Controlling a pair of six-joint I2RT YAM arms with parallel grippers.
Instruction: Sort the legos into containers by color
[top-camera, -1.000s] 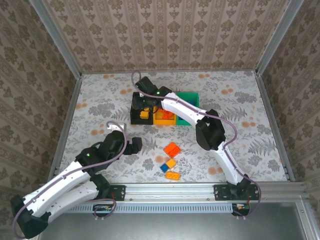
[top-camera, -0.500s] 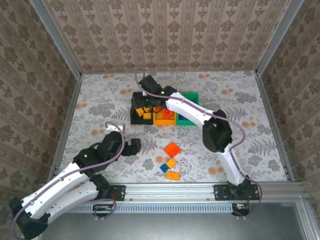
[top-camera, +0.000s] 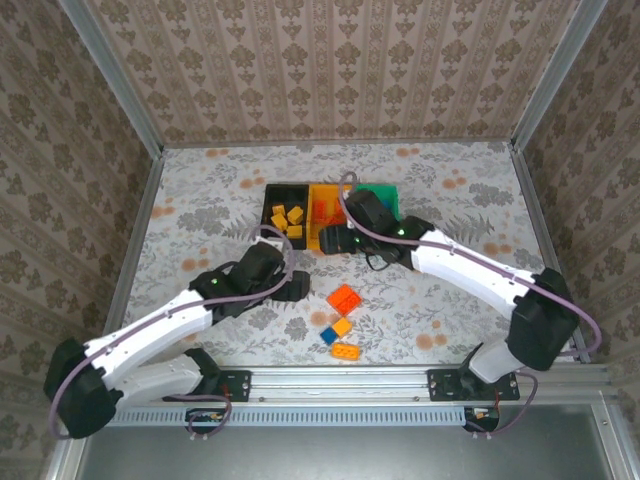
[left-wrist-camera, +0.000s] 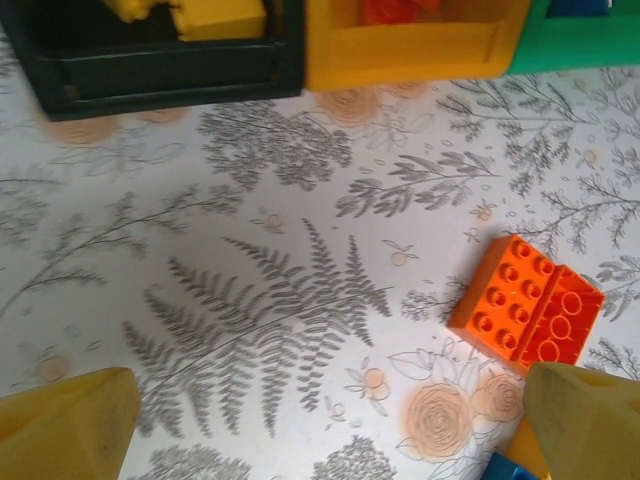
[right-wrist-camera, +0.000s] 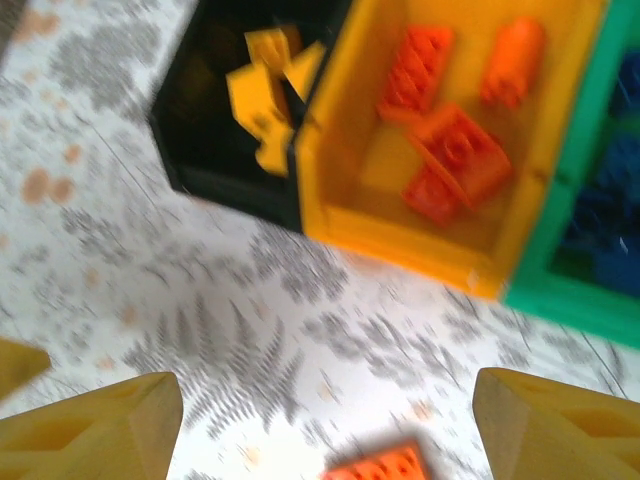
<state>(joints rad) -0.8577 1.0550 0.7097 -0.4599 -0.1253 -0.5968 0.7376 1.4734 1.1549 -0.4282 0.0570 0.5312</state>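
Observation:
My left gripper is between the small yellow-orange brick (top-camera: 342, 326) and the black bin (top-camera: 285, 216), so it should move back while my right gripper carries the brick to the bin.
The containers stand in a row at the back: a black bin (top-camera: 272, 225) with yellow-orange legos (right-wrist-camera: 262, 98), an orange-yellow bin (top-camera: 325, 240) with red-orange legos (right-wrist-camera: 450, 150), and a green bin (top-camera: 388, 194) with blue ones (right-wrist-camera: 608, 195). On the table lie two red-orange bricks side by side (top-camera: 345, 299), a small yellow-orange brick (top-camera: 342, 327), a blue brick (top-camera: 328, 336) and a yellow-orange brick (top-camera: 346, 351). My right gripper (top-camera: 334, 241) hangs open and empty just in front of the bins (right-wrist-camera: 325, 430). My left gripper (top-camera: 293, 287) is open and empty (left-wrist-camera: 330, 430), left of the red-orange bricks (left-wrist-camera: 527, 312).
Metal rails and patterned walls enclose the floral table (top-camera: 200, 200). The right arm (top-camera: 470, 265) stretches across the table's right half, partly covering the green bin. Both grippers sit close together near the middle.
The right gripper opened over the black bin, left a yellow-orange brick there and pulled back in front of the bins. The left gripper moved slightly right, toward the loose bricks.

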